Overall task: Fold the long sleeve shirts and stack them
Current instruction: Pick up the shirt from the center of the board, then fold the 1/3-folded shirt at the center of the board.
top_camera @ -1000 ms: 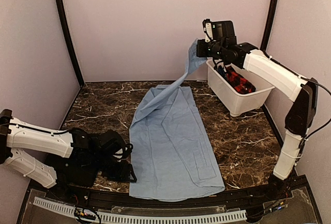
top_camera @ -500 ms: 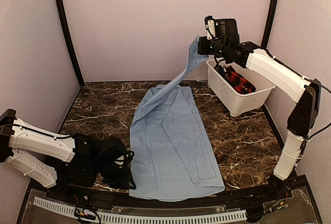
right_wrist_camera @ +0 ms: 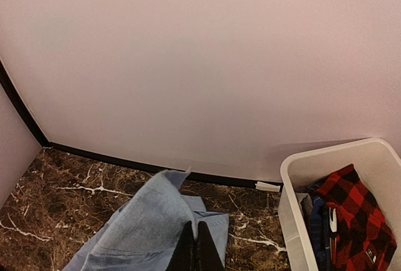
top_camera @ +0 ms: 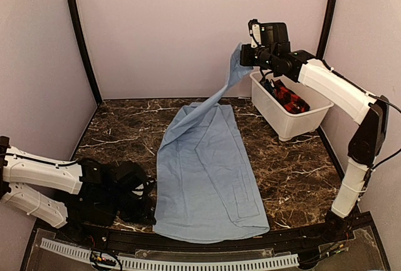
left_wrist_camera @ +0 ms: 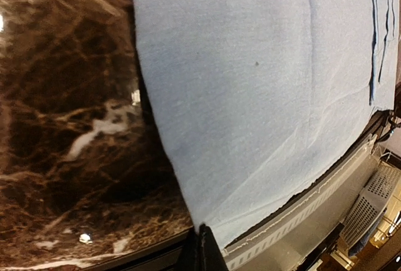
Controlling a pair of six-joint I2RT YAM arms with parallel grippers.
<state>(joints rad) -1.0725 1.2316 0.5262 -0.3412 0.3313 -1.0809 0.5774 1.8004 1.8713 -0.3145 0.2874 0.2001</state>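
Note:
The shirt's near corner in my left gripper spreads wider than the shirt's back end, so my left gripper needs to fold that corner inward over the shirt.
A light-blue long sleeve shirt lies lengthwise on the dark marble table. One end of it rises in a twisted strip to my right gripper, which is shut on the cloth high above the back of the table. In the right wrist view the shirt hangs from the shut right gripper. My left gripper is low at the shirt's near left corner. In the left wrist view the left gripper is shut, pinching the edge of the shirt.
A white plastic bin stands at the back right, below the right arm. It holds a red-black checked shirt and a dark blue one. A pale ribbed strip runs along the table's near edge.
My left gripper has closed on the shirt's near left corner and drawn back a little, shifting that corner. The right gripper rose slightly with its end of the shirt.

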